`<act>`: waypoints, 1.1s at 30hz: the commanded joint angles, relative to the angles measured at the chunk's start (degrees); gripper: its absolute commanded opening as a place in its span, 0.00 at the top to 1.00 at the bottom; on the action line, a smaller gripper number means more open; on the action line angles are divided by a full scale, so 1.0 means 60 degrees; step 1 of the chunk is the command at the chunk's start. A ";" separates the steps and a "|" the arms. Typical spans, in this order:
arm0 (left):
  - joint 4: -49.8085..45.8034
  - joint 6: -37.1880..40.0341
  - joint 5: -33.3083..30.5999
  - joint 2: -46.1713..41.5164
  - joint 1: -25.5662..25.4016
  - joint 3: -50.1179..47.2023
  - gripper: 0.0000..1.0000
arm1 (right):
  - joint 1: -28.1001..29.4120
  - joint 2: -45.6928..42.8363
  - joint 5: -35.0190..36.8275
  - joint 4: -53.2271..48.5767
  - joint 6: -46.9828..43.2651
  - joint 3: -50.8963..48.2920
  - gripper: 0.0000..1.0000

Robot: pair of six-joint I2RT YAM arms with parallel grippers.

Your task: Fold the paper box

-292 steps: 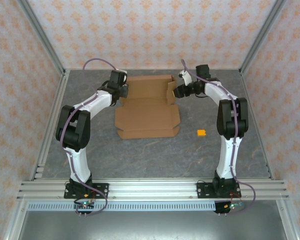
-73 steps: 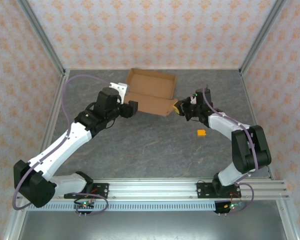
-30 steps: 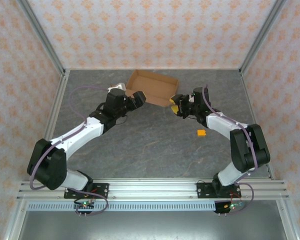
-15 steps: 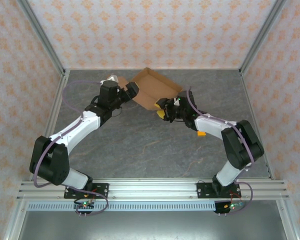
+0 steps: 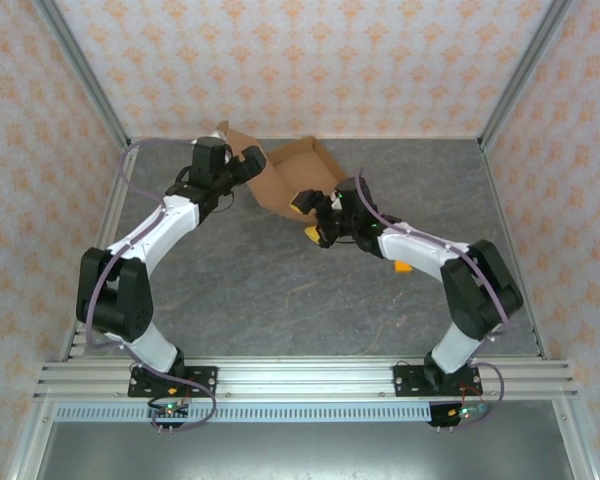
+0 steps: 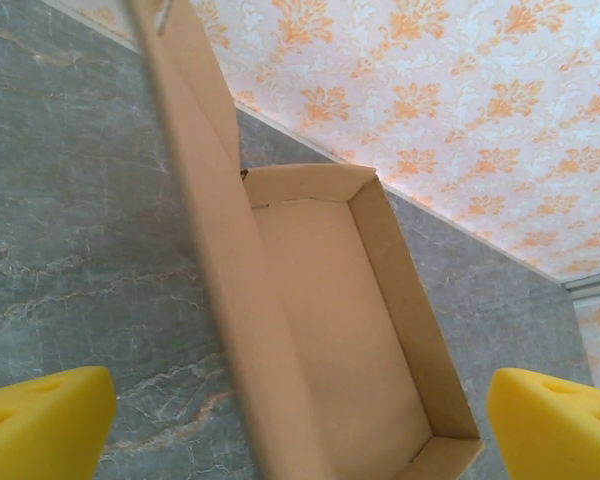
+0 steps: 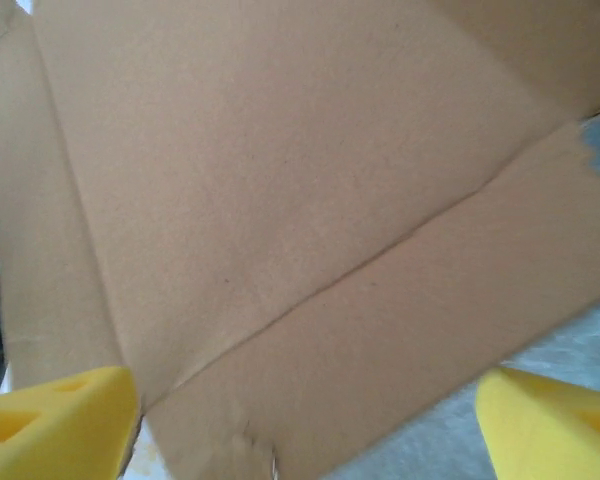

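Note:
I should use my right gripper to hook the tray's opposite side (image 5: pixel 332 162) and turn the lid to the back, because the box is lying crooked with its lid (image 5: pixel 270 187) toward my left gripper.
The paper box (image 5: pixel 298 172) is a brown cardboard tray with raised walls, lying askew at the back of the table with its lid flap (image 5: pixel 227 134) up on the left. My left gripper (image 5: pixel 246 163) is at the box's left side, open. In the left wrist view the upright lid (image 6: pixel 205 230) runs between my wide-apart yellow pads (image 6: pixel 40 420), and the tray's inside (image 6: pixel 330 300) lies beyond. My right gripper (image 5: pixel 308 217) is open at the box's near right corner. The right wrist view has the inside of the box's creased lid (image 7: pixel 280 200) close ahead of its pads (image 7: pixel 55 420).
A tiny orange block (image 5: pixel 404 267) lies on the grey table (image 5: pixel 280 300) beside my right forearm. Patterned walls and metal frame posts (image 5: pixel 85 80) close in the back and sides. A metal rail (image 5: pixel 300 378) carries both arm bases at the near edge.
The right gripper has gone from partly closed on the box's corner to open. The box has swung and slid toward the back left, its lid rising. Both grippers moved left with it.

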 commanded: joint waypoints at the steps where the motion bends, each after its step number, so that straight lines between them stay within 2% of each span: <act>1: -0.0422 0.0346 0.0102 0.0099 0.0046 0.0353 0.04 | -0.0094 -0.1056 0.0842 -0.1374 -0.1334 -0.0365 0.02; 5: -0.0437 0.0357 0.0142 0.0126 0.0078 0.0449 0.04 | -0.0397 -0.2241 0.1621 -0.2813 -0.2717 -0.0364 0.01; 9: -0.0613 0.0489 0.0179 0.0063 0.0078 0.0532 0.04 | -0.1165 -0.2796 0.3132 -0.4367 -0.4683 0.0437 0.01; 11: -0.0564 0.0484 0.0179 0.0035 0.0067 0.0463 0.04 | -0.1779 -0.2254 0.3212 -0.4545 -0.5490 0.1032 0.01; 16: -0.0491 0.0371 0.0468 0.0165 0.0076 0.0465 0.05 | -0.2727 0.0483 0.3336 -0.4691 -0.6749 0.3190 0.00; 21: -0.0495 0.0288 0.0790 0.0268 0.0071 0.0574 0.05 | -0.3206 0.3527 0.2626 -0.4847 -0.7074 0.5444 0.01; 25: -0.0671 0.0462 0.0793 0.0224 0.0078 0.0647 0.05 | -0.3257 0.5209 0.1401 -0.4749 -0.7052 0.6674 0.04; 28: -0.0853 0.0684 0.0672 0.0208 0.0076 0.0699 0.04 | -0.3240 0.5508 0.0661 -0.4644 -0.6980 0.6746 0.07; 33: -0.1159 0.1005 0.0443 0.0226 0.0180 0.0739 0.03 | -0.3161 0.4784 -0.0061 -0.4089 -0.7033 0.5584 0.09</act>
